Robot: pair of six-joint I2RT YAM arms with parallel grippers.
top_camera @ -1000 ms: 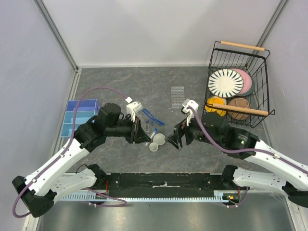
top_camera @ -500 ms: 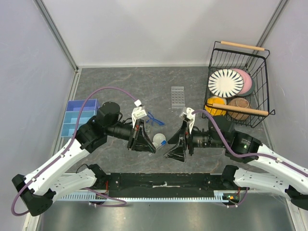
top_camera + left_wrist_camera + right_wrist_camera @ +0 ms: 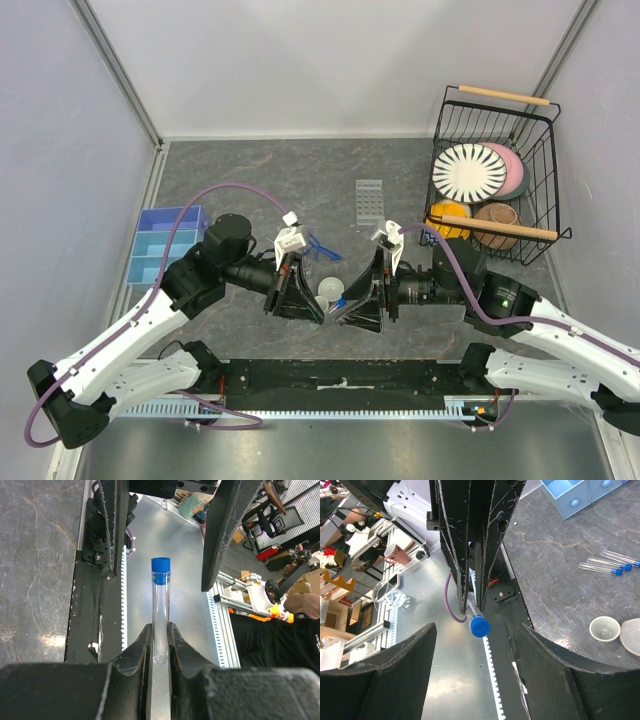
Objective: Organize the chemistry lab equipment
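Observation:
My left gripper is holding the tube's lower end [image 3: 160,653], which must enter the clear rack, so next my right gripper grasps the tube by its blue cap [image 3: 160,566] first.
My left gripper [image 3: 160,645] is shut on the lower end of a clear blue-capped tube [image 3: 161,611], held level above the table's near edge. The capped end points at my right gripper [image 3: 476,630], which stands open; the tube's blue cap [image 3: 479,626] sits between its fingers [image 3: 400,670] without touching them. In the top view the left gripper [image 3: 308,305] and right gripper [image 3: 350,308] face each other tip to tip. Three more tubes [image 3: 607,565] lie on the table. Two small white dishes [image 3: 605,628] sit side by side. The clear rack [image 3: 369,200] and blue-framed safety glasses [image 3: 318,245] lie farther back.
A blue compartment tray [image 3: 160,245] sits at the left edge of the table. A black wire basket [image 3: 541,172] with plates and bowls stands at the back right. The black base rail [image 3: 340,375] runs below both grippers.
Both grippers swung level and came together tip to tip, the left one carrying the tube. The right jaws have narrowed a little around the cap.

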